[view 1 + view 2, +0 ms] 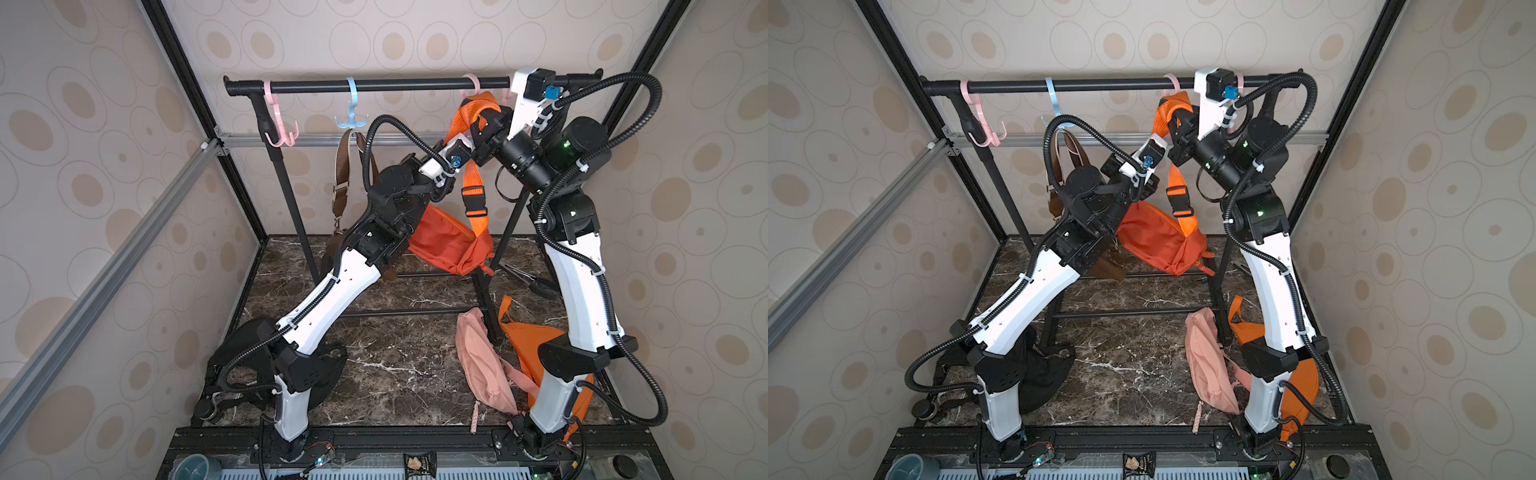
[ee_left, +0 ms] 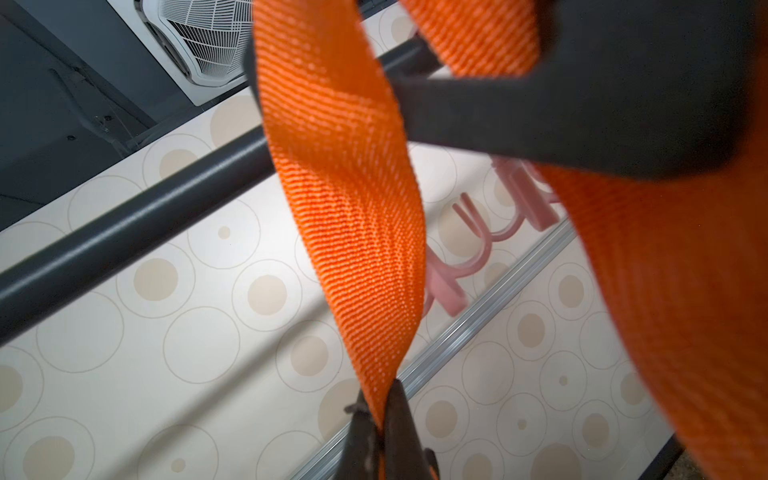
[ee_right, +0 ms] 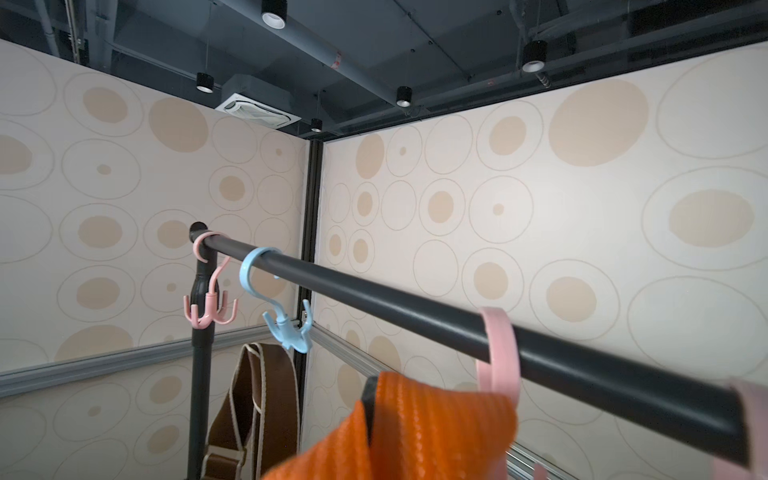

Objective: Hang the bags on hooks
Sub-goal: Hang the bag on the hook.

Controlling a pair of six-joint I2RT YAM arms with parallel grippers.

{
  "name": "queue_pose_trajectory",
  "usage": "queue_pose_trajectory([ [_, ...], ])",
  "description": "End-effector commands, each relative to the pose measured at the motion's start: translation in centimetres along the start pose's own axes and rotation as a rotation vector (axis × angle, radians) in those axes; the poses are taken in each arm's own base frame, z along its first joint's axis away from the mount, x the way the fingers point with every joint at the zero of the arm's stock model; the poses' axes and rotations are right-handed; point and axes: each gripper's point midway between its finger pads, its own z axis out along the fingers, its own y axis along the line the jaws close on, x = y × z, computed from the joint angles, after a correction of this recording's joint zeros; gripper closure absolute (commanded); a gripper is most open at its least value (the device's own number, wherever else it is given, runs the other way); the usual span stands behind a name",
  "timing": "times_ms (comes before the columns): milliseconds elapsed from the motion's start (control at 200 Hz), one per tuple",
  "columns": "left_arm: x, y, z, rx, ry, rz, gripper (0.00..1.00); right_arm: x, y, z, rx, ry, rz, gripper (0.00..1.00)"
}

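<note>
The robot's left gripper and right gripper should lower the bag strap's top fold onto the pink hook's pegs, because the fold is up by the bar, above the pegs.
The orange bag hangs in the air by its orange strap. It is below the right part of the black rail. My left gripper is shut on the strap from below. My right gripper is shut on the strap's top fold, just under and beside a pink hook. The strap is not on the hook.
A brown bag hangs from the blue hook. A pink hook hangs at the rail's left end. On the marble floor lie a pink bag, another orange bag and a black bag.
</note>
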Motion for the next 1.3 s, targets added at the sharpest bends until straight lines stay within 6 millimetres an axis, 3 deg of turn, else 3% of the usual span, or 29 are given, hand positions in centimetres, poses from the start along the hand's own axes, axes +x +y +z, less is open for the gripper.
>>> queue_pose_trajectory([
  [0, -0.2, 2.9, 0.8, -0.06, -0.048, -0.079, 1.0, -2.4, -1.0, -0.5, 0.007, -0.075, 0.014, 1.0],
  [140, 0.5, 3.7, 1.3, -0.081, -0.055, -0.114, 1.0, -1.7, -0.8, -0.5, -0.042, -0.06, -0.007, 1.0],
  [360, -2.8, 7.1, 0.1, -0.156, -0.147, -0.183, 1.0, -2.8, 0.8, -1.0, -0.124, -0.094, -0.066, 1.0],
  [450, -3.3, 8.1, -0.2, -0.187, -0.167, -0.177, 1.0, -3.4, 0.8, -1.1, -0.116, -0.113, -0.081, 1.0],
  [570, -1.0, 8.0, 0.5, -0.187, -0.117, -0.163, 1.0, -2.3, -0.2, -0.8, -0.096, -0.085, -0.064, 1.0],
  [755, 3.7, 5.0, 2.2, -0.146, -0.032, -0.112, 1.0, 0.9, -1.9, 0.0, -0.058, -0.031, -0.028, 1.0],
  [905, 6.3, 4.7, 3.1, -0.13, -0.011, -0.134, 1.0, 1.5, -3.0, 0.2, -0.036, -0.023, 0.003, 1.0],
  [1010, 7.9, 4.3, 3.5, -0.113, 0.012, -0.145, 1.0, 1.6, -4.7, -0.3, -0.009, -0.014, 0.013, 1.0],
  [1296, 10.8, 1.1, 3.9, -0.02, 0.118, -0.172, 1.0, 3.2, -4.5, -1.3, -0.006, 0.006, 0.049, 1.0],
])
